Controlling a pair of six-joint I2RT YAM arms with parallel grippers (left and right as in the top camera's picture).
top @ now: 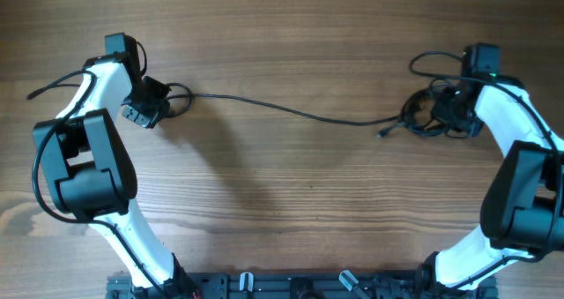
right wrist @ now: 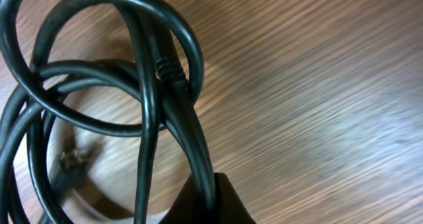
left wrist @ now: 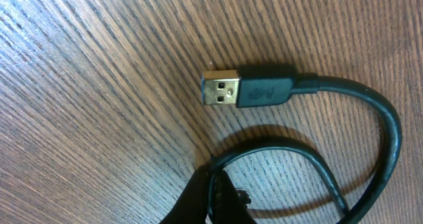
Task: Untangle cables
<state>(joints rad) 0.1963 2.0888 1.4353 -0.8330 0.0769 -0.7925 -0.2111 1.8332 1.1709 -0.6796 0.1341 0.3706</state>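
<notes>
I should use my right gripper to put the knot down closer and take the cord's loop by the plug, because the cord runs taut point(top: 308, 115) from my left gripper to the knot.
One thin black cable point(top: 282, 108) runs slack across the table from my left gripper point(top: 150, 103) to a knot of cables point(top: 423, 115) at the right. In the left wrist view its silver-tipped USB plug point(left wrist: 221, 90) lies flat on the wood. The cord point(left wrist: 390, 138) loops round from the plug and back into my left gripper point(left wrist: 213, 179), which is shut on it. My right gripper point(top: 443, 109) is at the knot. Close up, it point(right wrist: 208, 187) is shut on one strand of the looping cables point(right wrist: 142, 85). A small plug point(right wrist: 69, 161) lies under the loops.
A loose plug end point(top: 383, 133) sticks out left of the knot. Thicker arm wires curve off the left arm and above the right arm point(top: 432, 63). Both arm bases point(top: 291, 286) stand at the table's near edge.
</notes>
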